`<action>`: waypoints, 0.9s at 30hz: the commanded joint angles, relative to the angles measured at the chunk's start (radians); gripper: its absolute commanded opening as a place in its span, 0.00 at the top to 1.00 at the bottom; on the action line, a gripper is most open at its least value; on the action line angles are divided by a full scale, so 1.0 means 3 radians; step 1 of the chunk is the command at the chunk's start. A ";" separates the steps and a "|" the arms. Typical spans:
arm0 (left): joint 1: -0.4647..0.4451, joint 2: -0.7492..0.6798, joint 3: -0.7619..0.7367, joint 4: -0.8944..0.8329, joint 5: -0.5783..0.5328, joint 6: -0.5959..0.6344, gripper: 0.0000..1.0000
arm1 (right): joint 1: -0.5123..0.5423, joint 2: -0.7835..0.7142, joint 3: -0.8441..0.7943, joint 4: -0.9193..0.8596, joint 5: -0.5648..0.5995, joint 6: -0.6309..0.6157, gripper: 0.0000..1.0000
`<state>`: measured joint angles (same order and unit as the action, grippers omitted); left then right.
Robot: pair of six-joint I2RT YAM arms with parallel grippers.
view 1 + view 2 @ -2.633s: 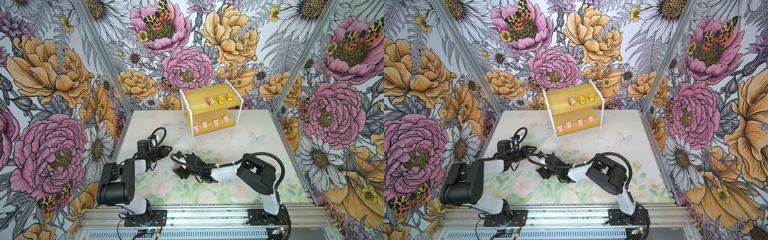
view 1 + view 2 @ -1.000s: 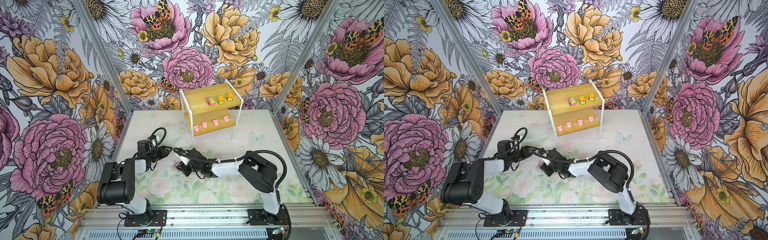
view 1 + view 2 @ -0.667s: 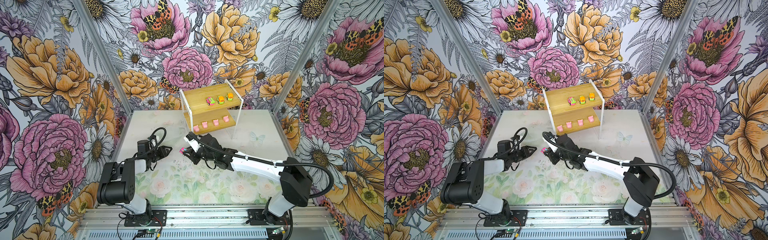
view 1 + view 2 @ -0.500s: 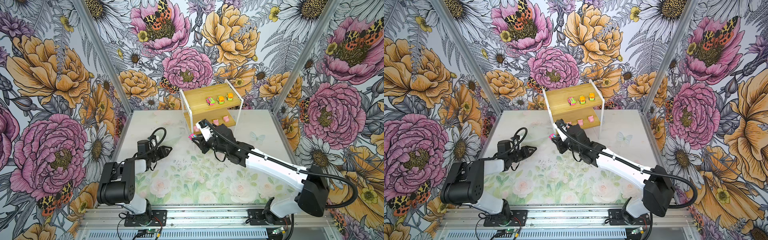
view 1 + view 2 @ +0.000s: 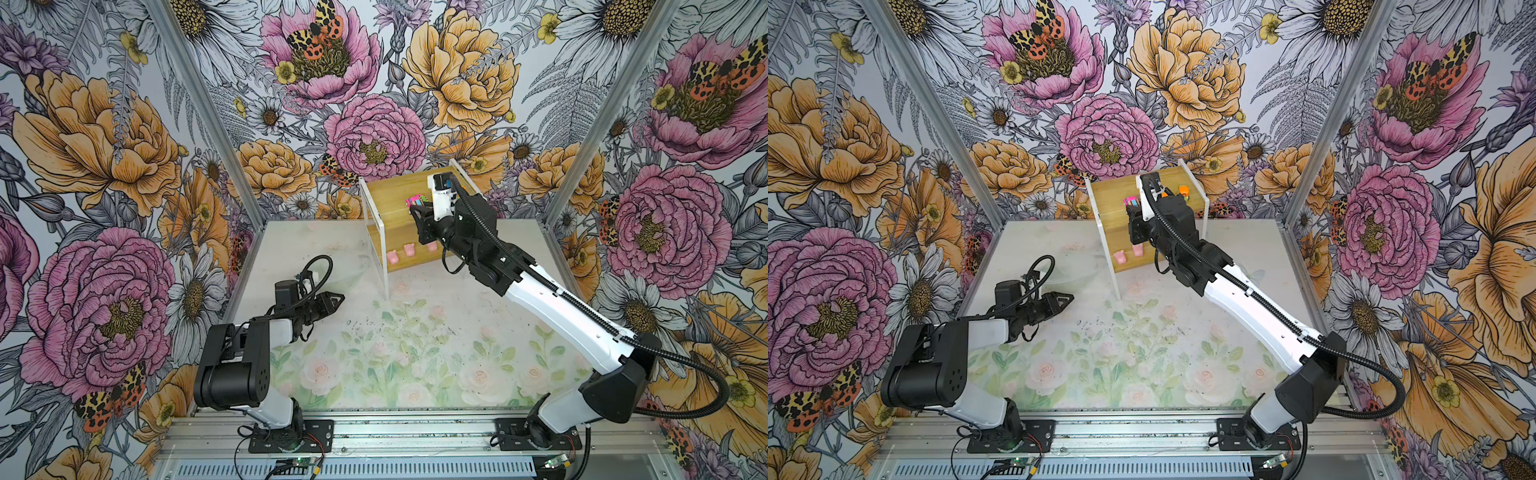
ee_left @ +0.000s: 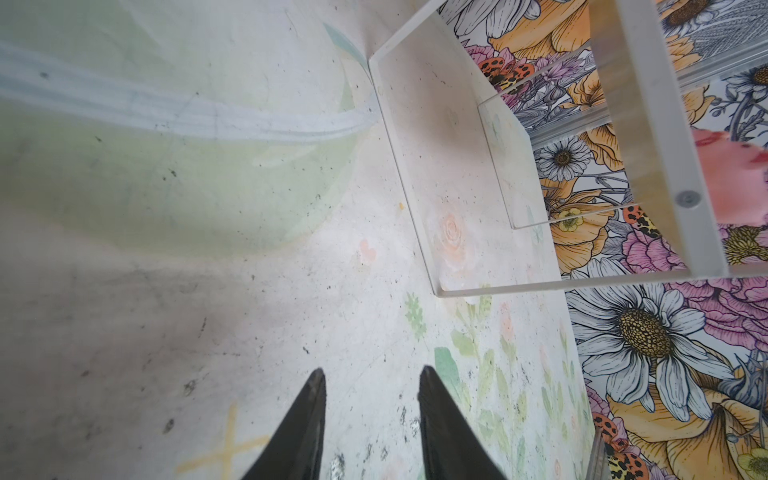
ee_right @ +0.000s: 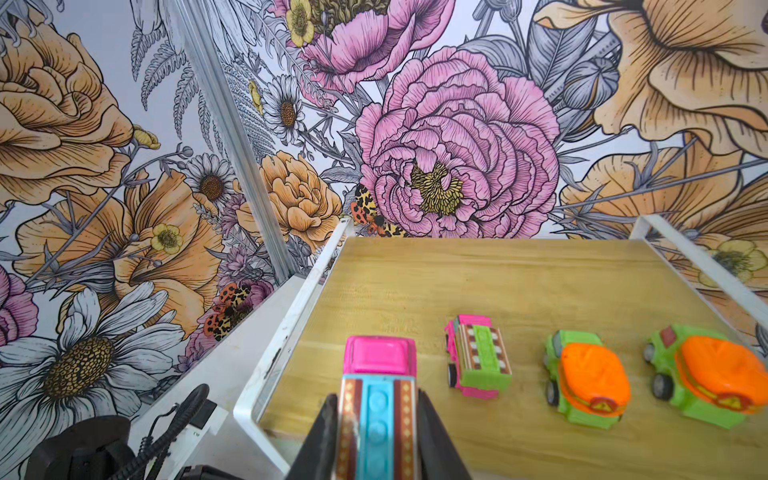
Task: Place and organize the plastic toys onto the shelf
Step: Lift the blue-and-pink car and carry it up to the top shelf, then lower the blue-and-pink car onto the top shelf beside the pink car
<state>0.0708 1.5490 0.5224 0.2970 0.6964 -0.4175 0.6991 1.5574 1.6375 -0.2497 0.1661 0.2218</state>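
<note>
My right gripper is moving toward the top board's empty left end, and the blue-striped car faces the back like the parked cars. The gripper should keep going until the car's wheels rest on that end.
The shelf stands at the back of the table. My right gripper is shut on a pink car with a blue striped top, held over the left front part of the top board. On that board sit a pink car with a green striped top and two orange-and-green cars. Pink pigs stand in a row on the lower board, and my right arm hides part of the row. Low over the table, my left gripper is open and holds nothing.
The shelf's white front leg stands on the flowered table mat. Floral walls with metal corner posts close in three sides. A rail with both arm bases runs along the front edge.
My right arm has lifted the pink car from the table beside my left gripper and carried it back and up over the shelf's top board. The left arm has stayed still.
</note>
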 commanded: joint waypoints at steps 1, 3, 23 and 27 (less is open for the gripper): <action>0.0040 0.0034 -0.0014 0.0127 0.0080 -0.0010 0.61 | 0.0005 0.0216 0.0259 -0.0202 0.0203 0.0096 0.80; 0.0041 0.0036 -0.0014 0.0130 0.0080 -0.0013 0.61 | 0.0003 0.0322 0.0372 -0.0216 0.0232 0.0151 0.80; 0.0048 0.0040 -0.0013 0.0132 0.0081 -0.0014 0.61 | 0.0139 0.0774 0.0840 -0.0461 0.0248 0.0207 0.81; 0.0046 0.0037 -0.0013 0.0130 0.0085 -0.0014 0.61 | 0.0145 0.0805 0.0846 -0.0480 0.0328 0.0211 0.81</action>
<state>0.0746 1.5494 0.5224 0.2970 0.6994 -0.4175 0.7391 1.7794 1.8568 -0.3790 0.2302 0.2733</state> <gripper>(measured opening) 0.387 0.275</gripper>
